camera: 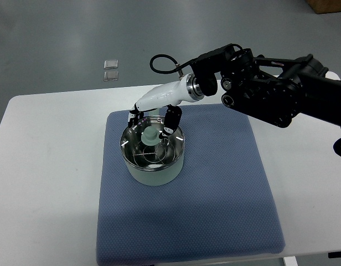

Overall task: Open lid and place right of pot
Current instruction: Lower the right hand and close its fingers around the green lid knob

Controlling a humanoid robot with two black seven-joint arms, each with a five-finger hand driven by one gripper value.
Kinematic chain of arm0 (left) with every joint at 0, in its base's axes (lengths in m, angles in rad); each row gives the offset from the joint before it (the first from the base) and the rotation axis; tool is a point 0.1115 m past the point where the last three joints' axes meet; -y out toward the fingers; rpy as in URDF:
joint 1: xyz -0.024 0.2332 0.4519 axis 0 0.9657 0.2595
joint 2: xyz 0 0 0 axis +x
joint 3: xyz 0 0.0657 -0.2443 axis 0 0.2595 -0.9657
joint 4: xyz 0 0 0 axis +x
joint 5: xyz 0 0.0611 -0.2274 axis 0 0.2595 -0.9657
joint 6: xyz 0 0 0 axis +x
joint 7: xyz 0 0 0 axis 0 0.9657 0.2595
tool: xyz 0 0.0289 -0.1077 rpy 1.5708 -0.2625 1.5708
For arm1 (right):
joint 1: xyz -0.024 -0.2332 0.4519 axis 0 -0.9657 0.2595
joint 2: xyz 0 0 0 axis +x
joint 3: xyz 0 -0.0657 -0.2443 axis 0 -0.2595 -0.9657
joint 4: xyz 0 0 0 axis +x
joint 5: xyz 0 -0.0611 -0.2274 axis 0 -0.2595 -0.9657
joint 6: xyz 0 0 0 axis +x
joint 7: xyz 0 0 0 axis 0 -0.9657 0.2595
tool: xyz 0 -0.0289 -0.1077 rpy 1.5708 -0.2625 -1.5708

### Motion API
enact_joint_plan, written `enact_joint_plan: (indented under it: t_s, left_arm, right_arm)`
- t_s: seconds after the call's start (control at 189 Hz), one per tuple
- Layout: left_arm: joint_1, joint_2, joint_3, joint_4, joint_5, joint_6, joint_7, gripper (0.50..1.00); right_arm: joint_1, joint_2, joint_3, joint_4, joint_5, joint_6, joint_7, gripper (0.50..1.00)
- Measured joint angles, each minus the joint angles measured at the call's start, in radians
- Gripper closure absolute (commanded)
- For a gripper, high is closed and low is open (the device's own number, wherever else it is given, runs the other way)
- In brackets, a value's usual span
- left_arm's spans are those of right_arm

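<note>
The glass lid (pixel 152 143) has thin curved lines (pixel 149 157) showing through it, so I expect to find a wire rack in a pot that is otherwise empty when I lift the lid.
A pale green pot (pixel 154 169) stands on the blue mat (pixel 215 183), left of the mat's middle. Its glass lid (pixel 145 149) with a metal rim sits on the pot, with a pale green knob (pixel 151 136) in the centre. My right hand (pixel 154 119) reaches in from the right over the pot's far edge. Its fingers (pixel 170 123) hang down beside and just behind the knob, spread around it without closing on it. The left arm is out of view.
The mat lies on a white table (pixel 48 166). Bare mat lies to the right of the pot. Two small clear squares (pixel 110 69) lie on the grey floor beyond the table's far edge.
</note>
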Motion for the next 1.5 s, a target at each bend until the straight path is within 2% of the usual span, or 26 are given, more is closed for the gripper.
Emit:
enact_joint_plan:
  t_s: [0.195,0.744,0.86,0.897,0.992,1.05,1.14,1.188,1.214,1.499]
  left_arm:
    - [0.000,0.000,0.000,0.000,0.000,0.000,0.000,0.500]
    - [0.000,0.000,0.000,0.000,0.000,0.000,0.000,0.500]
    - [0.000,0.000,0.000,0.000,0.000,0.000,0.000,0.500]
    - [0.000,0.000,0.000,0.000,0.000,0.000,0.000,0.500]
    - [0.000,0.000,0.000,0.000,0.000,0.000,0.000,0.500]
    - [0.000,0.000,0.000,0.000,0.000,0.000,0.000,0.500]
    - [0.000,0.000,0.000,0.000,0.000,0.000,0.000,0.500]
    - [0.000,0.000,0.000,0.000,0.000,0.000,0.000,0.500]
    - [0.000,0.000,0.000,0.000,0.000,0.000,0.000,0.500]
    - [0.000,0.000,0.000,0.000,0.000,0.000,0.000,0.500]
  right_arm:
    - [-0.002,-0.005,0.000,0.000,0.003,0.000,0.006,0.734]
    - [-0.025,-0.011,0.000,0.000,0.004,-0.018,0.019,0.744]
    - [-0.025,-0.011,0.000,0.000,0.004,-0.019,0.019,0.783]
    - [-0.025,-0.012,0.000,0.000,0.004,-0.019,0.019,0.822]
    - [-0.025,-0.011,0.000,0.000,0.004,-0.019,0.019,0.867]
    - [-0.026,-0.011,0.000,0.000,0.004,-0.019,0.019,0.916]
    - [-0.027,-0.010,0.000,0.000,0.005,-0.019,0.019,0.959]
    - [-0.028,-0.010,0.000,-0.001,0.005,-0.019,0.019,0.959]
    - [-0.028,-0.010,0.000,-0.001,0.005,-0.019,0.020,0.985]
    - [-0.026,-0.013,0.000,-0.001,0.009,-0.019,0.031,1.000]
